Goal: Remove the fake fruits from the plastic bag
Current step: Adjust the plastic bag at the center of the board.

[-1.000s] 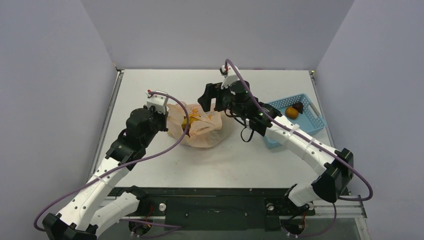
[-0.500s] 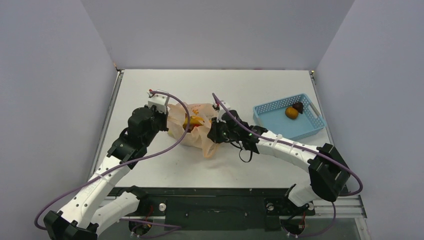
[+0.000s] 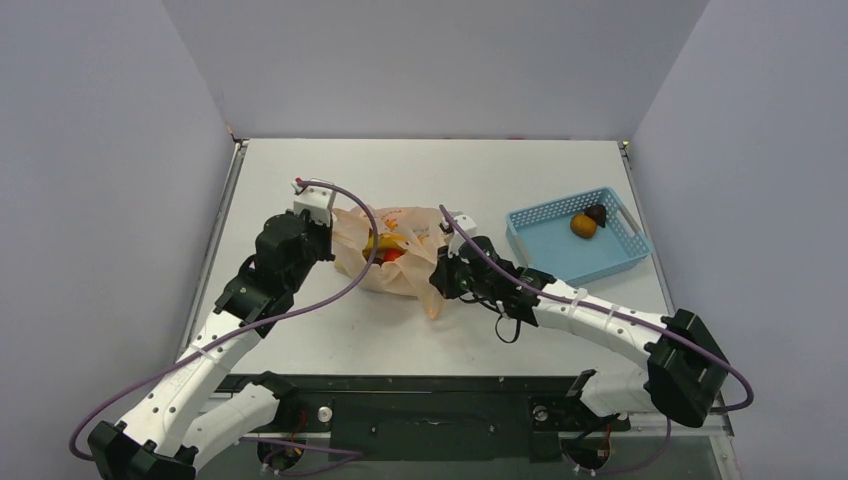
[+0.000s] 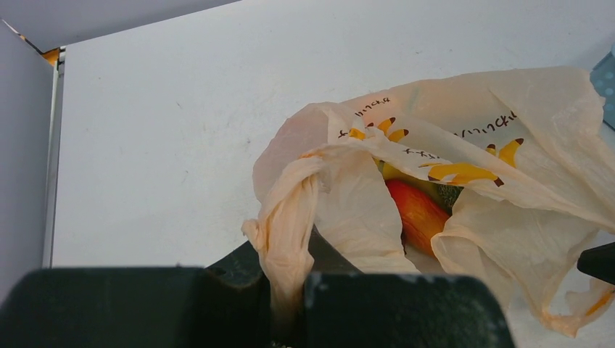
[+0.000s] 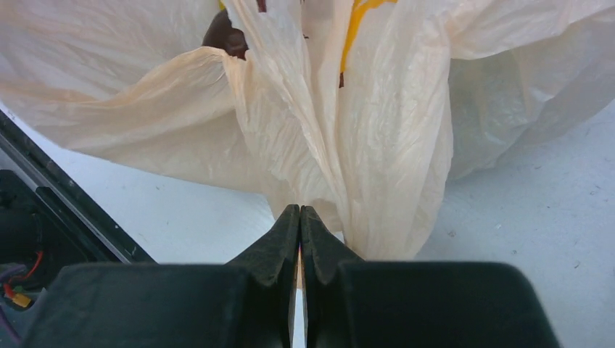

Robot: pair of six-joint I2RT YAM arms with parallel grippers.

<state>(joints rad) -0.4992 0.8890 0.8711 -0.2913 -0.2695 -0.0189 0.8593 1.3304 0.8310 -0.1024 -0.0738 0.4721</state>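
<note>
Next, my left gripper raises the bag's twisted handle [image 4: 289,214] while my right gripper pulls the bag's opening wide, because the plastic bag's printed film sags over the fruits [image 4: 442,172].
The peach-orange plastic bag [image 3: 405,282] lies left of the table's centre, its mouth gaping upward. My left gripper [image 3: 330,240] is shut on a twisted handle [image 4: 290,217] at the bag's left side. My right gripper [image 3: 440,282] is shut at the bag's near-right edge, with a thin sliver of film pinched between the fingers [image 5: 299,212]. Inside the bag show a red-yellow mango [image 4: 417,214], a bit of green avocado [image 4: 450,194], a yellow fruit [image 3: 385,240] and a dark maroon one [image 5: 223,35].
A light blue perforated basket [image 3: 545,245] stands at the right, holding an orange fruit [image 3: 583,226] and a dark maroon one [image 3: 596,213]. Purple cables loop off both arms. Walls close the table at the back and sides.
My right arm came down from above the bag's far side to its near-right edge and its jaws shut there. The bag is stretched toward the front right. The left gripper has kept its hold.
</note>
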